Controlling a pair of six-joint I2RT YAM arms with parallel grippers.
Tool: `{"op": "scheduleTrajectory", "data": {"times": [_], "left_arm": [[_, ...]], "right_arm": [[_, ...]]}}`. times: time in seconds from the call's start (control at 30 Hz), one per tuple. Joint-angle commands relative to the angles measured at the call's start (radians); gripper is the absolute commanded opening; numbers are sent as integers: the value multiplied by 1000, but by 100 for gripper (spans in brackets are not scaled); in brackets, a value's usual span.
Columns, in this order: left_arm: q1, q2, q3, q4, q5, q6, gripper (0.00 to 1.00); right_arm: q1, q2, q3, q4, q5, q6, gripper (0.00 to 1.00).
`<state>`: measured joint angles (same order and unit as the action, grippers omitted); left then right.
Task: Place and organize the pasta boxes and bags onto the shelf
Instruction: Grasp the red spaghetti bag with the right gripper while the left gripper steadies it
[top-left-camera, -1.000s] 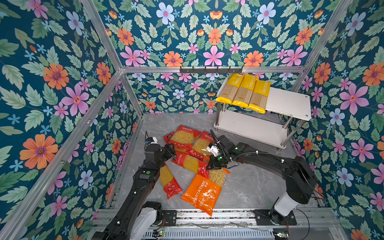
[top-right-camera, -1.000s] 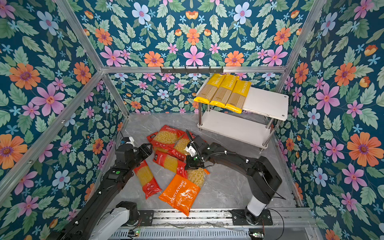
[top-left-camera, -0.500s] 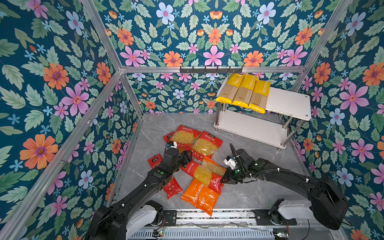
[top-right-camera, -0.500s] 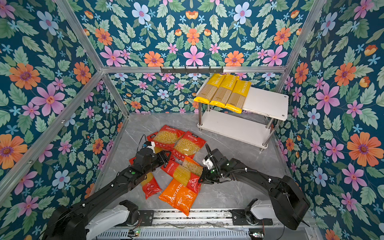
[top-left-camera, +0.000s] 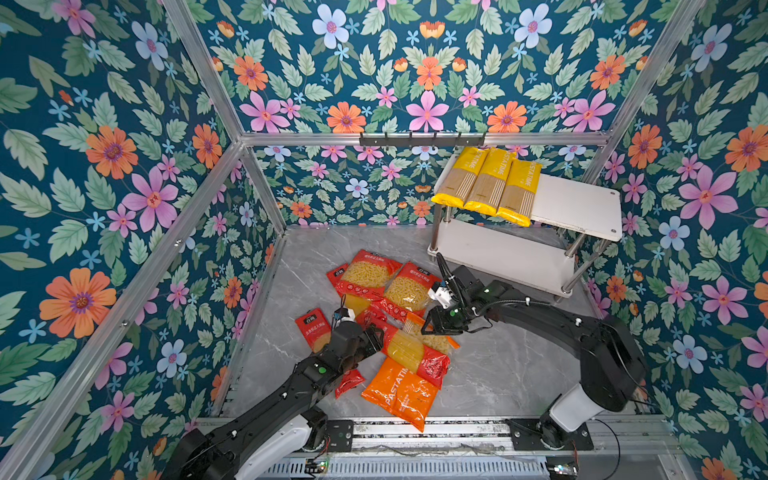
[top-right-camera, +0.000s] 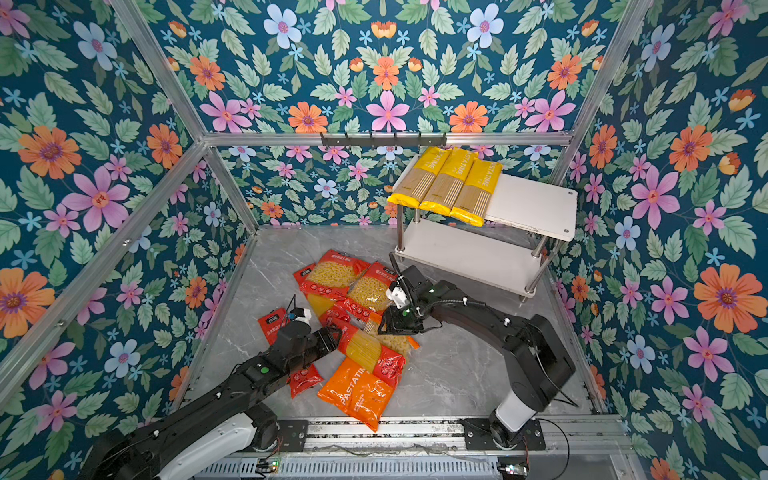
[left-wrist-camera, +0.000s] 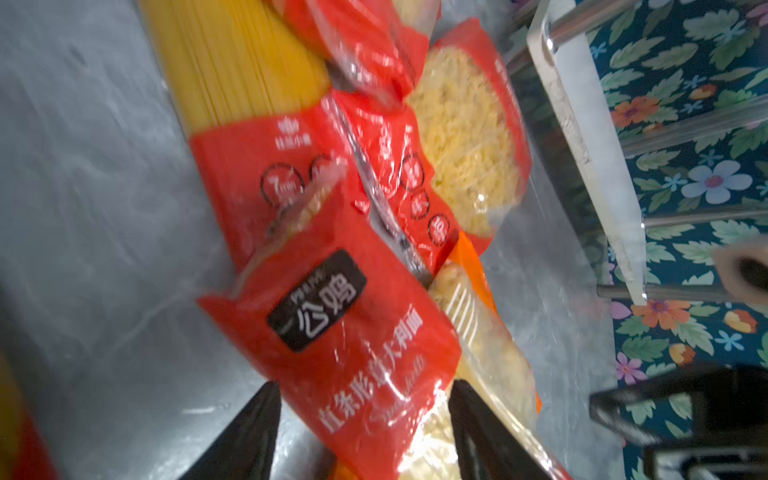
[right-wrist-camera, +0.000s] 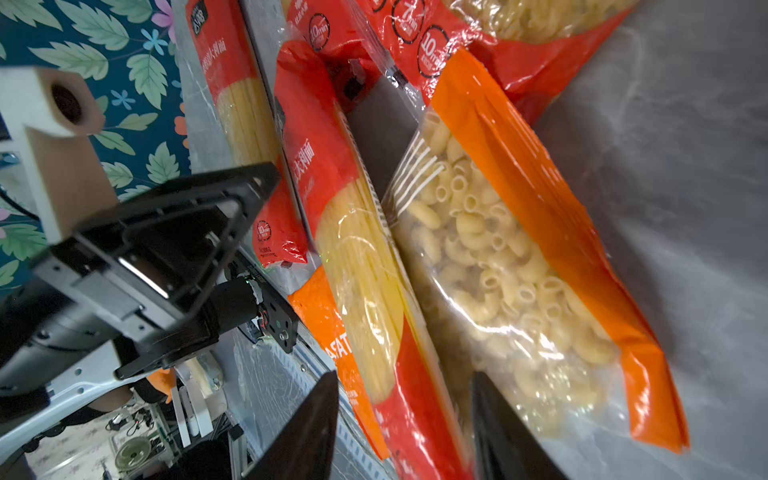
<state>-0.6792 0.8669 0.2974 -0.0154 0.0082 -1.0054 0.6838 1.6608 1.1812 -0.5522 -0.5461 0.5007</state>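
Note:
The red spaghetti pack (top-left-camera: 406, 351) will stay stiff and straight when I lift it near one end, because long straight spaghetti pieces (right-wrist-camera: 357, 260) fill it.
The shelf (top-left-camera: 577, 203) (top-right-camera: 532, 203) stands at the back right, with three yellow spaghetti packs (top-left-camera: 486, 183) side by side on its top board. Two red macaroni bags (top-left-camera: 370, 274) (top-left-camera: 409, 291) lie in the floor pile. A red spaghetti pack (top-left-camera: 409, 353) (right-wrist-camera: 361, 249) lies across the orange macaroni bag (top-left-camera: 401, 392) (right-wrist-camera: 498, 249). My left gripper (top-left-camera: 376, 332) (left-wrist-camera: 365, 415) is open, its jaws astride that pack's end (left-wrist-camera: 353, 332). My right gripper (top-left-camera: 430, 326) (right-wrist-camera: 405, 415) is open just above the same pack and the orange bag. Another red spaghetti pack (top-left-camera: 313, 328) lies partly under the left arm.
A third red spaghetti pack (top-left-camera: 357, 301) is partly buried under the macaroni bags. A black hook rail (top-left-camera: 422, 139) hangs on the back wall. The shelf's lower board (top-left-camera: 503, 253) is bare. Floral walls close in the grey marble floor (top-left-camera: 498, 374).
My left gripper swung right, from the pile's left edge to the red spaghetti pack. My right gripper went from shut to open. The red spaghetti pack shifted toward the front.

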Motion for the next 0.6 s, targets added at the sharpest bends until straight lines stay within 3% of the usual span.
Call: {"op": "scheduleTrajectory", "data": {"times": [0.0, 0.27, 0.43, 0.57], "left_arm": [[-45, 28, -10, 112, -29, -79, 67], [-112, 170, -37, 273, -39, -113, 50], [-123, 191, -27, 301, -47, -110, 45], [-124, 173, -9, 269, -57, -94, 45]], "right_arm": [[9, 75, 37, -10, -60, -42, 53], [96, 202, 88, -53, -122, -74, 49], [111, 221, 78, -10, -164, -52, 40], [111, 216, 63, 11, -151, -45, 26]]}}
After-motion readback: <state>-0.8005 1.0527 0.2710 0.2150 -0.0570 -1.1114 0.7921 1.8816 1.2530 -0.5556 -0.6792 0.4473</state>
